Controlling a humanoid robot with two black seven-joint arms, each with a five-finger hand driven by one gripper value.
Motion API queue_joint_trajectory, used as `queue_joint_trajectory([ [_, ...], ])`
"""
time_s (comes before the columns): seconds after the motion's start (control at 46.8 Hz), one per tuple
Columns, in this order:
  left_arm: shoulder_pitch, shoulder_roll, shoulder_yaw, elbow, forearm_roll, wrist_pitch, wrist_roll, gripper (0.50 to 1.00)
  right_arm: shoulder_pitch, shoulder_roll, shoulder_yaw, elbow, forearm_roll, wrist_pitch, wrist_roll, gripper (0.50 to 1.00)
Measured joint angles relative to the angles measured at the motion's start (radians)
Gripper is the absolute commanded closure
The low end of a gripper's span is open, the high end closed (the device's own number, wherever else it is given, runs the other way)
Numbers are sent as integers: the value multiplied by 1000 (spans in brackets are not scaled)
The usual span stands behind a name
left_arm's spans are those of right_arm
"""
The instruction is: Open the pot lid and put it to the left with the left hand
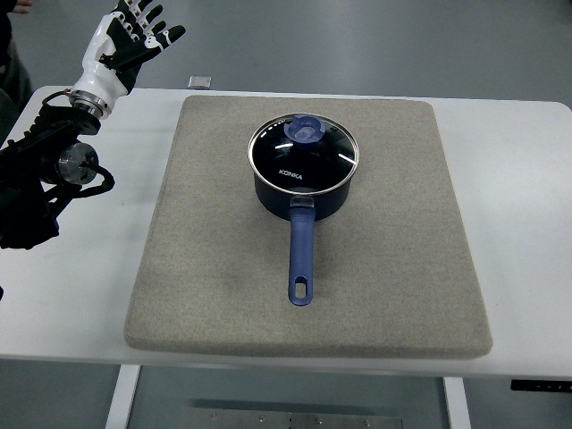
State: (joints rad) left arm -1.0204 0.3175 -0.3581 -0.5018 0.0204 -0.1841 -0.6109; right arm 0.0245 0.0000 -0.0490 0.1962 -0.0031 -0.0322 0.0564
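I can see only plain dark through the glass lid point(315, 162), so I expect the dark blue pot point(270, 198) to be empty when I lift the lid.
A dark blue pot point(302, 198) stands on the grey mat point(384, 268), its long blue handle point(302, 259) pointing toward the front edge. A glass lid point(304, 154) with a blue knob point(306, 129) sits shut on the pot. My left hand point(134, 34) is raised at the top left, beyond the table's far left corner and well away from the pot. Its fingers are spread and hold nothing. My right arm does not show.
The mat covers the middle of a white table point(518, 223). A small grey square object point(200, 82) lies at the table's far edge, just behind the mat. My left forearm point(45, 170) crosses the table's left side. The floor shows beyond the table.
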Motion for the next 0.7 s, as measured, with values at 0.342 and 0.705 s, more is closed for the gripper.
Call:
queue_joint_trajectory([
  [0.342,-7,-4,1,3,4,0,0,508,0,0,0,-1,0,0,0,583],
  [0.705,-35,-20,15,12,8,-15,0,510,0,0,0,-1,0,0,0,583],
])
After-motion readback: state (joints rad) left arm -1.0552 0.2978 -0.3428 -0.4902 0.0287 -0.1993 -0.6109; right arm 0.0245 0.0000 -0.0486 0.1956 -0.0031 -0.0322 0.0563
